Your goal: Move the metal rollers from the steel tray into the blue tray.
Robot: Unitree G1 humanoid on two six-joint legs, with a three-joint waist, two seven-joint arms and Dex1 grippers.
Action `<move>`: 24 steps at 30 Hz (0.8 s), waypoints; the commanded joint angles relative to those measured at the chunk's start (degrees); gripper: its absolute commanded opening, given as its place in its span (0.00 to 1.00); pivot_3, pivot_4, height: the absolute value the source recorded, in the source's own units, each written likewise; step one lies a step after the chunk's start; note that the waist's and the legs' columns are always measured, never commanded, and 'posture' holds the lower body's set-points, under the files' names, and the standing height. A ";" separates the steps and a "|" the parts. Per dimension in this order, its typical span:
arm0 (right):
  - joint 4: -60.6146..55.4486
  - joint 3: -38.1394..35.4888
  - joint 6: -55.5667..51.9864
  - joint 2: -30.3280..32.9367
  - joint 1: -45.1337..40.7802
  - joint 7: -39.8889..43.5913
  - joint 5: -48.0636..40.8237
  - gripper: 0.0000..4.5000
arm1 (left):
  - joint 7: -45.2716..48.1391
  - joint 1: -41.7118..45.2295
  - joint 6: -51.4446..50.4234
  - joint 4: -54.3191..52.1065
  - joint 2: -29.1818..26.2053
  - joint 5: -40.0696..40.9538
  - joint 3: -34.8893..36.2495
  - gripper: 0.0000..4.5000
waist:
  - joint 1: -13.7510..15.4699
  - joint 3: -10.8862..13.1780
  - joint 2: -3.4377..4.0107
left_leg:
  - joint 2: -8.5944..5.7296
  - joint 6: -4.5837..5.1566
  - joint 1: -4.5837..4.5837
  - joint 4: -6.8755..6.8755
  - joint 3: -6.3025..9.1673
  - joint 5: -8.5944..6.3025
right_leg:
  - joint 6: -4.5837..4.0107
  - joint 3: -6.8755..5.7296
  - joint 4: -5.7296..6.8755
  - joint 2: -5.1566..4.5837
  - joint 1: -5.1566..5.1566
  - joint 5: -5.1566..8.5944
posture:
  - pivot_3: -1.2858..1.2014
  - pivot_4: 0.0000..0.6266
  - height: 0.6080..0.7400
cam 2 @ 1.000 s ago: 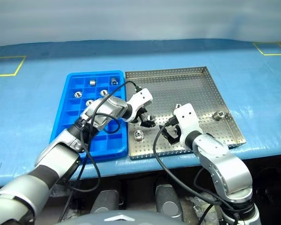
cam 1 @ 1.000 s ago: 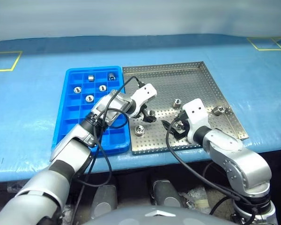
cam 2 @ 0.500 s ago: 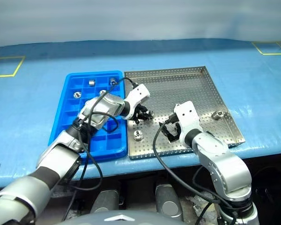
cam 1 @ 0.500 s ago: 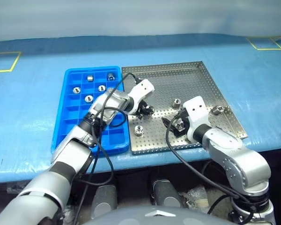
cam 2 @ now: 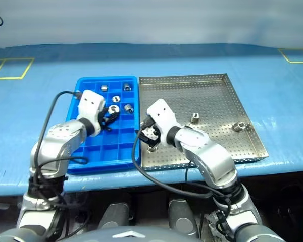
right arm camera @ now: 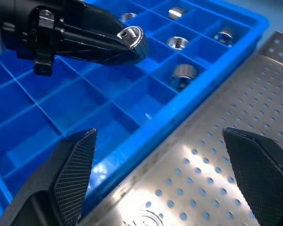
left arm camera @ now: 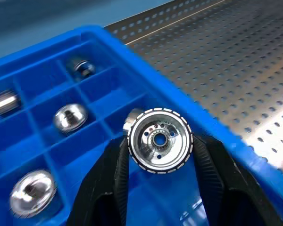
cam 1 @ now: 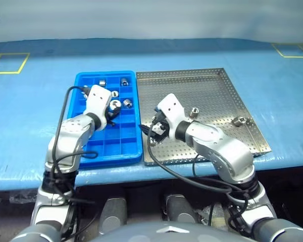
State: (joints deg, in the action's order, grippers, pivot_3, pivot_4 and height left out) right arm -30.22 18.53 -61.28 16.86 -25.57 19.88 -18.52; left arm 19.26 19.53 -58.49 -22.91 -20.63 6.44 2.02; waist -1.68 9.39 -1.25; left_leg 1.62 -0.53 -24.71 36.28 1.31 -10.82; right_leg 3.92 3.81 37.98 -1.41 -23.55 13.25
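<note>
My right gripper is above the metal roller by the blue tray's rim point(cam 1: 140, 151). It should move back so that my left gripper can take that roller point(cam 1: 152, 142).
My left gripper point(cam 1: 112, 107) hovers over the blue tray point(cam 1: 116, 142), shut on a metal roller point(left arm camera: 159, 140) that sits between its two fingers point(left arm camera: 118, 174). From the right wrist view, that held roller point(right arm camera: 132, 37) hangs above the tray's compartments. Several rollers lie in the far compartments, two of them point(cam 1: 124, 81) at the back row. My right gripper point(cam 1: 155, 132) is open over the left part of the steel tray point(cam 1: 202, 85), its fingers point(right arm camera: 68, 176) spread wide with nothing between them. Two rollers point(cam 1: 194, 112) point(cam 1: 237, 121) rest on the steel tray to its right.
Both trays lie side by side on a blue-covered table point(cam 1: 30, 126), whose front edge point(cam 1: 192, 169) runs just below them. Yellow tape squares point(cam 1: 10, 63) mark the far corners. Black cables point(cam 1: 65, 101) loop from both wrists.
My left gripper shut on a roller in the steel tray and carried it left over the blue tray. My right gripper moved left to the steel tray's left side, still open.
</note>
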 commanded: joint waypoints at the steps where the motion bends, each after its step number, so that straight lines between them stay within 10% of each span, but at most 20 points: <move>1: 2.25 4.08 4.64 -1.06 -2.59 3.19 0.45 1.00 | -5.48 -3.60 -0.55 -6.76 1.52 -1.57 5.13 0.37 | 0.49 -0.01 -0.02 | 0.00 0.00 0.02 0.01 -0.01 0.00 | 0.02 0.01 -0.05 -0.01 0.03 -0.01 | 0.56 0.24 1.00; 17: 3.49 5.45 7.26 -1.74 0.00 4.12 2.17 1.00 | -15.39 -7.14 -0.71 -1.51 4.99 -4.29 8.21 0.37 | 0.94 -0.05 -0.08 | 0.01 -0.02 0.03 0.11 0.01 0.00 | -0.03 -0.05 0.01 -0.01 0.05 -0.06 | 0.54 0.24 1.00; 24: -1.91 0.38 4.39 0.73 3.74 2.93 1.32 1.00 | -7.79 -1.67 1.12 -5.83 7.28 3.97 5.39 0.91 | 1.05 -0.05 -0.12 | 0.00 -0.02 -0.04 0.14 0.02 0.00 | -0.03 -0.07 -0.01 -0.02 0.04 -0.07 | 0.52 0.24 1.00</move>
State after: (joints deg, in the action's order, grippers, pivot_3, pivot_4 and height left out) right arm -28.77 21.56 -56.22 17.02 -22.33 23.27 -16.46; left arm 8.68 15.65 -59.19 -25.09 -13.52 7.74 8.59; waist -0.63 9.34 -1.37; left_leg 1.62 -0.55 -24.77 36.44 1.32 -10.82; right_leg 3.89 3.75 37.95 -1.43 -23.51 13.18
